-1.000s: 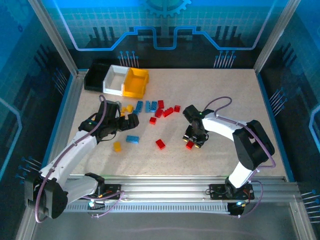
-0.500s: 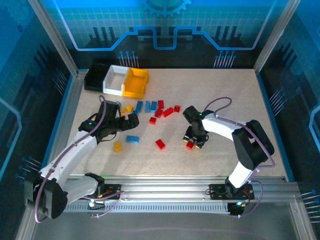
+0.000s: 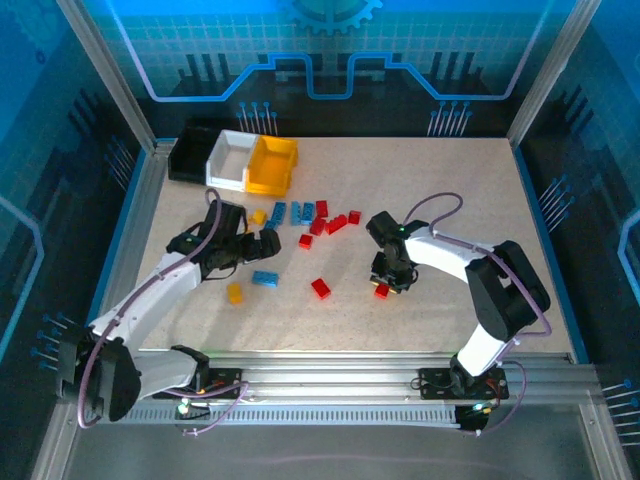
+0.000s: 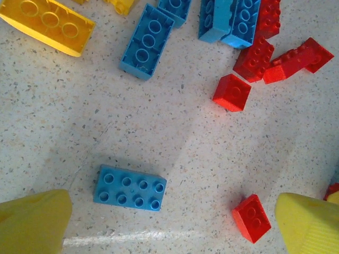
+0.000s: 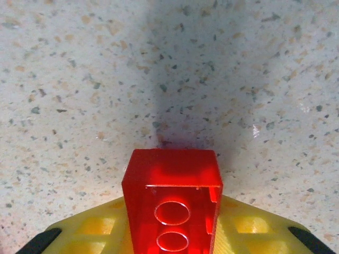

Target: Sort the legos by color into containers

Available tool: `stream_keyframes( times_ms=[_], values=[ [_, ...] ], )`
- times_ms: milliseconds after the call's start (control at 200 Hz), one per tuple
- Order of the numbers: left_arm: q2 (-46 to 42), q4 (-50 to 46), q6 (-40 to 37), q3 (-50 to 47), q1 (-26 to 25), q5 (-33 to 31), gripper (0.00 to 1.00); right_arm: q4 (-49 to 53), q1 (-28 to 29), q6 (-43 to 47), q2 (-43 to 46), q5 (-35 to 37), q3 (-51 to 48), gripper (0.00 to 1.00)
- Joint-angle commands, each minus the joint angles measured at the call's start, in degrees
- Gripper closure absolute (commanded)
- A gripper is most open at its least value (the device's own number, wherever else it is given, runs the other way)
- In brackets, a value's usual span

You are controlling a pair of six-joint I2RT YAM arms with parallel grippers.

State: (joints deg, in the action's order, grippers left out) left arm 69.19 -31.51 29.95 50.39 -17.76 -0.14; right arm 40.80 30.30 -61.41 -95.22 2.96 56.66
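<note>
I should first pull the containers closer with my left gripper, because the yellow-orange container (image 3: 271, 167) is far from my right gripper and its large red lego (image 3: 381, 291).
The containers stand side by side at the back left: black (image 3: 190, 152), white (image 3: 230, 158) and yellow-orange (image 3: 272, 165). Legos lie scattered mid-table: a cluster of blue (image 3: 297, 212) and red (image 3: 335, 224) ones, a single blue brick (image 3: 265, 278), a red one (image 3: 320, 288) and a yellow one (image 3: 234, 292). My right gripper (image 3: 385, 285) (image 5: 172, 233) is low over the table, shut on a large red lego (image 5: 172, 201) (image 3: 381, 290). My left gripper (image 3: 255, 241) (image 4: 172, 233) hovers open above the table, with the blue 2x4 brick (image 4: 130, 188) and a small red lego (image 4: 251, 218) between its yellow fingertips (image 4: 32, 222).
The left wrist view also has a yellow brick (image 4: 47, 25), a blue brick (image 4: 147, 41) and several red ones (image 4: 231, 92) farther ahead. Aluminium rails (image 3: 350, 375) frame the table. Bare tabletop (image 3: 460, 190) stretches to the right and back.
My right gripper has closed its jaws on the red lego. My left arm has lowered slightly, its gripper still open.
</note>
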Motion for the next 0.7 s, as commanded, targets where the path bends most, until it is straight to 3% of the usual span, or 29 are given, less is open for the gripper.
stream_keyframes(
  times_ms=[0,105,275,370,695],
  values=[
    [1.44,-0.84,-0.37,3.60,-0.50,0.26,0.01,-0.49,-0.55,1.71,3.30,0.11,1.03,0.68],
    [2.37,0.42,0.05,4.60,-0.44,2.41,0.01,-1.48,-0.89,3.03,4.73,-1.94,2.28,0.69],
    [4.50,6.74,1.25,4.87,-0.44,14.21,0.01,-3.54,-1.00,5.97,3.89,-9.04,7.31,0.69],
    [5.17,7.93,1.95,5.39,-0.48,17.21,0.01,-5.29,-1.03,6.46,2.71,-13.36,10.16,0.69],
    [2.33,-0.29,-0.95,6.92,-0.21,10.63,0.01,-6.25,-0.99,9.84,-8.91,-18.86,30.86,0.69]
  ],
)
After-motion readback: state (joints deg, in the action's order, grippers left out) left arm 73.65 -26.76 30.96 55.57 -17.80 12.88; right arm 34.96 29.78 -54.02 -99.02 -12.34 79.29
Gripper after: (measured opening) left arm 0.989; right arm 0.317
